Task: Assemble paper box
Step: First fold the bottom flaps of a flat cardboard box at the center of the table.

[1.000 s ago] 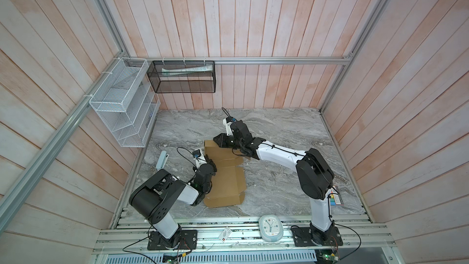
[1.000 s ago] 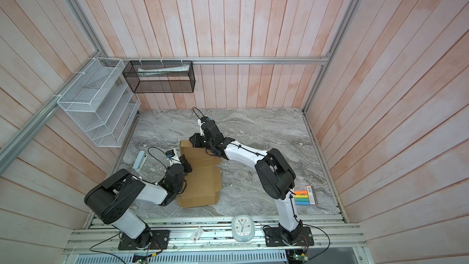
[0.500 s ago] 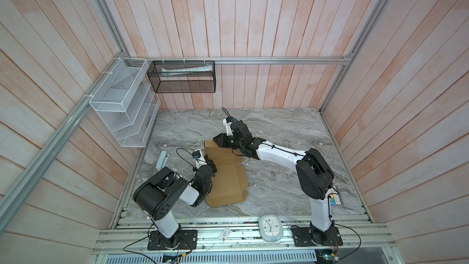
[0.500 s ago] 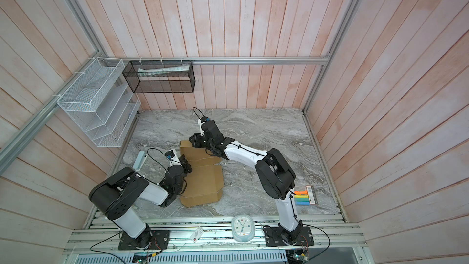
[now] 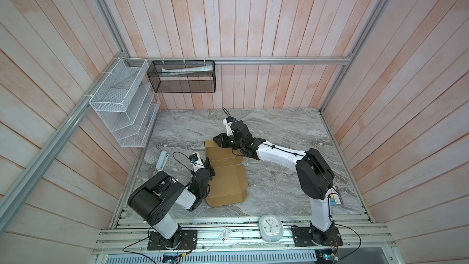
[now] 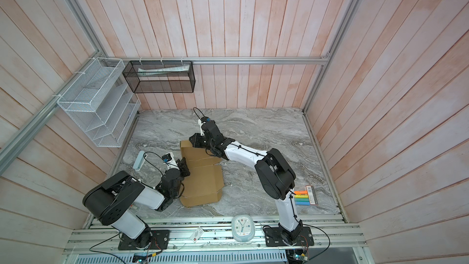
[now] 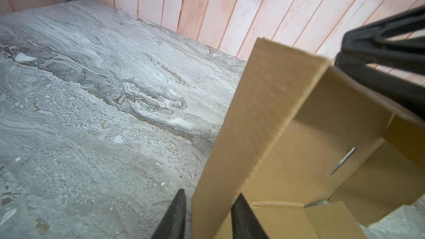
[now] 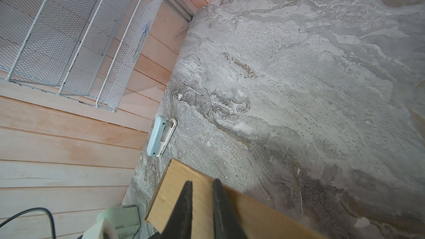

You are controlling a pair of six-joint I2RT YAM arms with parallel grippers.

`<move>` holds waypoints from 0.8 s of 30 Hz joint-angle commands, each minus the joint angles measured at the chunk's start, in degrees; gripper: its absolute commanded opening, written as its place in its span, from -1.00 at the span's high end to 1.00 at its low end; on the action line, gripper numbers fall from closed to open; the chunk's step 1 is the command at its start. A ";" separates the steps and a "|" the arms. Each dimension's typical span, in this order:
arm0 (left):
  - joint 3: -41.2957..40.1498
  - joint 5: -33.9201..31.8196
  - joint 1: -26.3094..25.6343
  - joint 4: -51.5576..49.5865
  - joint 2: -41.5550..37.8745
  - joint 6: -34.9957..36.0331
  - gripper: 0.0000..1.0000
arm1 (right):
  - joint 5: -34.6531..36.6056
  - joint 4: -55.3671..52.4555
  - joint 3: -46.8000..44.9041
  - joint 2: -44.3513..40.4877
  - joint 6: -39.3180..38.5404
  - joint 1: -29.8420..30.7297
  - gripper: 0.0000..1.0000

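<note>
The side flap [image 7: 252, 128] runs at a slant between my left gripper's parted fingers, so my left gripper should open, line itself up with the flap's edge [image 7: 220, 208] and close on it straight.
The paper box [image 5: 225, 173] [image 6: 203, 179] is a brown cardboard sheet, partly folded, lying on the marble table between both arms. Its left side flap [image 7: 264, 120] stands upright. My left gripper [image 7: 210, 203] [image 5: 209, 165] is open, one finger on each side of that flap, with a gap showing beside the outer finger [image 7: 179, 208]. My right gripper [image 8: 202, 187] [image 5: 218, 140] rests at the box's far end. Both of its fingers lie over the same face of the far panel [image 8: 253, 212], a narrow gap apart, with nothing between them.
A pale blue stapler-like object [image 5: 162, 160] [image 8: 158, 135] lies by the left wall. A white wire rack [image 5: 124, 102] and a black mesh basket [image 5: 181, 77] hang on the walls. A clock [image 5: 270, 227] sits on the front rail, and a coloured pack [image 6: 304, 196] lies near the right arm's base.
My left gripper's jaws have parted around the raised flap, and that arm shifted slightly along the box's left edge. The right arm has stayed where it was.
</note>
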 commanded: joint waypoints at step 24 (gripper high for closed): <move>4.86 -1.17 0.90 0.58 0.80 7.07 0.65 | -0.47 -7.81 -2.02 2.58 0.21 0.26 0.61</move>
